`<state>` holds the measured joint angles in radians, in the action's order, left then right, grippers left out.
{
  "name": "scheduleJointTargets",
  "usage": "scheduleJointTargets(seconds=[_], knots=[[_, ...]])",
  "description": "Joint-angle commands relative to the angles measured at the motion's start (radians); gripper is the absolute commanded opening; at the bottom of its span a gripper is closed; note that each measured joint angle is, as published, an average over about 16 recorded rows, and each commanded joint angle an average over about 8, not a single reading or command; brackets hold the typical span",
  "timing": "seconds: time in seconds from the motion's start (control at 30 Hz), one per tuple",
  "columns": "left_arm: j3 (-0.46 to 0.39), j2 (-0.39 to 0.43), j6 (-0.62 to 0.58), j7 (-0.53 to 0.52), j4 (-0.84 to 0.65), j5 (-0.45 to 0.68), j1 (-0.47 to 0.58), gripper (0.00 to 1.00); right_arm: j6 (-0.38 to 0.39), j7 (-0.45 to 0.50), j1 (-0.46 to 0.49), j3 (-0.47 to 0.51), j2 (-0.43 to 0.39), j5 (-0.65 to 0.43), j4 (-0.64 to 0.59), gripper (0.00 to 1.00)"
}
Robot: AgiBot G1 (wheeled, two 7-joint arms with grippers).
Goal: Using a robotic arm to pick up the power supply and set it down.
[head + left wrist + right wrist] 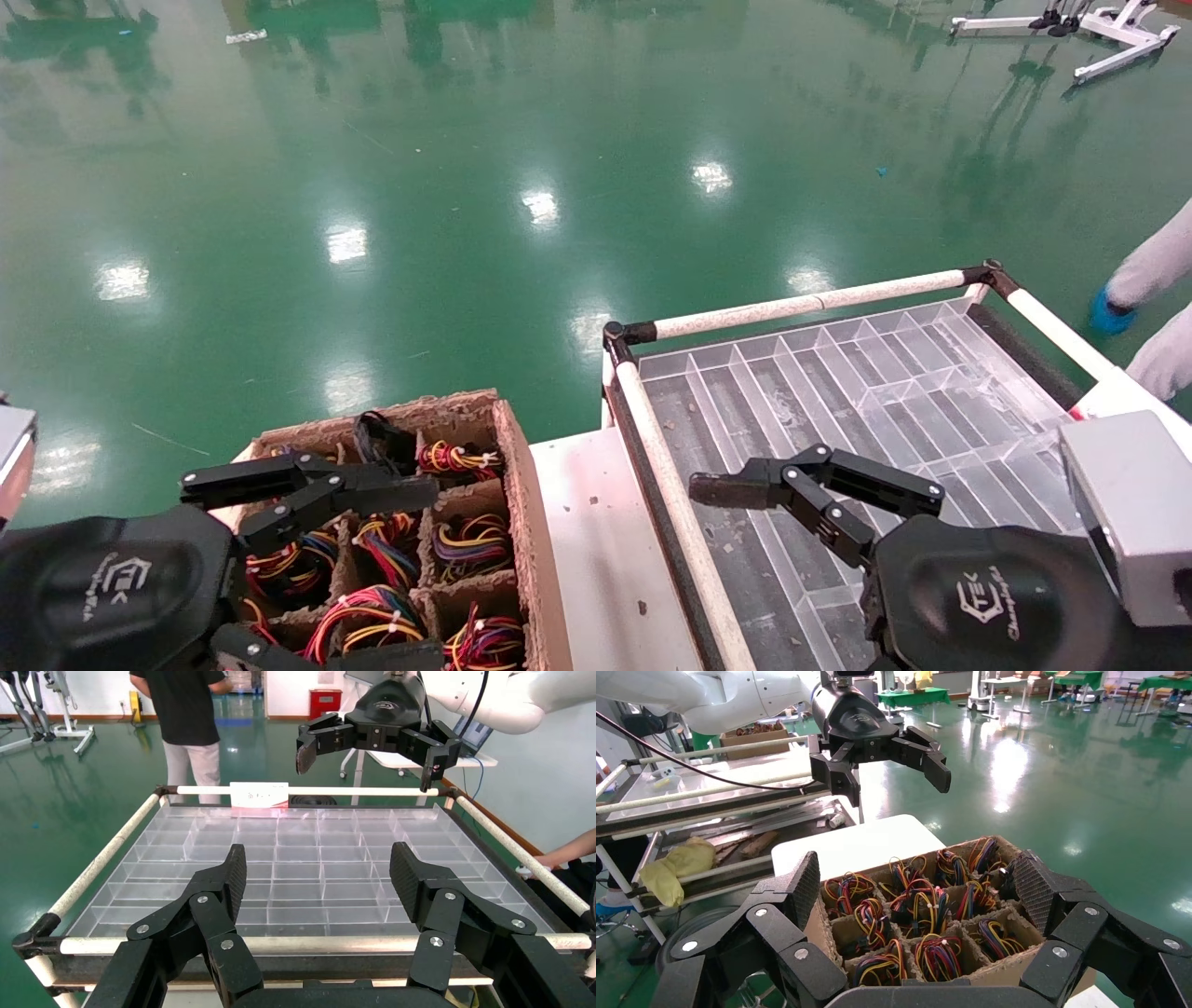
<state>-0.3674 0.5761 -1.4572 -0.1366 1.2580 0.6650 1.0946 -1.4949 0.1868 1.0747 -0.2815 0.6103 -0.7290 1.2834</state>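
Note:
I expect the hidden power supply point(880, 980) to come along and hang upright below its wires when I lift the bundle, because tied wire loops point(882, 966) rise from the cell.
Several power supplies point(470, 540) stand in the cells of a brown cardboard box point(521, 485), and only their tied red, yellow, orange and black wire bundles point(916, 913) show. My left gripper point(433, 573) hovers over the box, open and empty, pointing toward the cart; from the right wrist it shows as the left gripper point(895, 783) above the box's far side. My right gripper point(916, 881) hangs open and empty over a clear divided tray point(894, 373), with one finger point(736, 486) in the head view. It faces the box point(1007, 966).
The clear tray point(302, 853) lies on a cart with white rails point(801, 303). A white tabletop point(596, 540) sits between box and cart. A person's trouser legs and blue shoe cover point(1110, 312) are at the cart's far right. Another person point(186, 713) stands beyond the cart. Green floor lies all around.

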Motion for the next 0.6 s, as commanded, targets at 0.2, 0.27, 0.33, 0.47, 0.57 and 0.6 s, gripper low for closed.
scheduleJointTargets(seconds=[0.2, 0.27, 0.33, 0.47, 0.57, 0.6], knots=[[0.000, 0.000, 0.000, 0.000, 0.000, 0.000, 0.000, 1.00, 0.000, 0.000, 0.000, 0.000, 0.000, 0.000, 0.000, 1.00], [0.000, 0.000, 0.000, 0.000, 0.000, 0.000, 0.000, 1.00, 0.000, 0.000, 0.000, 0.000, 0.000, 0.000, 0.000, 1.00], [0.000, 0.000, 0.000, 0.000, 0.000, 0.000, 0.000, 1.00, 0.000, 0.000, 0.000, 0.000, 0.000, 0.000, 0.000, 1.00], [0.000, 0.000, 0.000, 0.000, 0.000, 0.000, 0.000, 1.00, 0.000, 0.000, 0.000, 0.000, 0.000, 0.000, 0.000, 1.00], [0.000, 0.000, 0.000, 0.000, 0.000, 0.000, 0.000, 0.74, 0.000, 0.000, 0.000, 0.000, 0.000, 0.000, 0.000, 1.00], [0.000, 0.000, 0.000, 0.000, 0.000, 0.000, 0.000, 0.61, 0.000, 0.000, 0.000, 0.000, 0.000, 0.000, 0.000, 1.00]])
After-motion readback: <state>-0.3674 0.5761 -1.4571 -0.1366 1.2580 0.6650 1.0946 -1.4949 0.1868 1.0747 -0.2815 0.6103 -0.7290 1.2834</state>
